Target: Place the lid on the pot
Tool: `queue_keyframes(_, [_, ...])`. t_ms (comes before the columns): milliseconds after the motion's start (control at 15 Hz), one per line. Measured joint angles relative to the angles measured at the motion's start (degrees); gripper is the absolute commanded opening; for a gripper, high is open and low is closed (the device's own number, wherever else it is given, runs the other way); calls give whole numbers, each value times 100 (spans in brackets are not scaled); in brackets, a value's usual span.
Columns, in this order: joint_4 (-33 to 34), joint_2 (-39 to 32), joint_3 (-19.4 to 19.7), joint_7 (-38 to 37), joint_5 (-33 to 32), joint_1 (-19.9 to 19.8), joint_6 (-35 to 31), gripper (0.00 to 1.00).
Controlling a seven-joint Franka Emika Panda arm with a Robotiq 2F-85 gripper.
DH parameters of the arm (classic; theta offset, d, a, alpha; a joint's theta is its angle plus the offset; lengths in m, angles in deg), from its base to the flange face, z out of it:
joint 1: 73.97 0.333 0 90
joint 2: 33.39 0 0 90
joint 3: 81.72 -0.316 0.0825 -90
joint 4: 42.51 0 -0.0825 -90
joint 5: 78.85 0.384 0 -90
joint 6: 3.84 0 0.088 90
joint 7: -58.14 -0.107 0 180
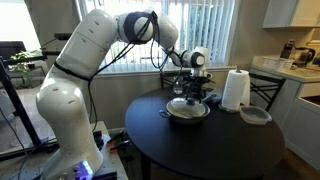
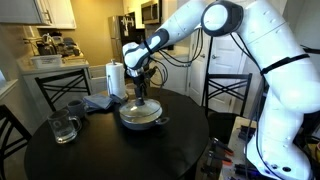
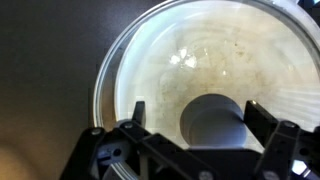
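The lid's dark centre knob sits [image 3: 238,119] up against one finger of my gripper. I should lift clear and then come back down with both fingers around the knob [image 3: 211,122].
The pot [image 1: 187,113] stands on the round black table in both exterior views [image 2: 141,120]. The glass lid [image 3: 170,60] with its metal rim lies on the pot, and the cream inside shows through it. My gripper [image 3: 197,112] hangs straight over the lid in both exterior views [image 1: 191,92] [image 2: 139,88]. Its fingers are open on either side of the dark centre knob [image 3: 215,125]. The right finger is at the knob's edge and the left finger stands apart from it.
A paper towel roll [image 1: 235,90] stands behind the pot, also in an exterior view [image 2: 115,78]. A clear shallow dish [image 1: 256,115] lies beside it. A glass mug [image 2: 65,125] and a blue cloth [image 2: 98,102] lie on the table [image 1: 200,145]. Chairs stand around it.
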Motion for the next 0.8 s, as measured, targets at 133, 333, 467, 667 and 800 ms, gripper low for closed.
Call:
queue_keyframes(133, [-21,58,7,1,-1,-53,-13,100])
queue_keyframes(333, [-16,12,3,1,-3,-4,1,100])
queue_keyframes(467, [-14,12,2,1,-4,-1,1,100])
queue_keyframes(667, [-11,12,2,1,-4,-2,1,100])
queue_keyframes(800, [-11,12,2,1,-4,-3,1,100])
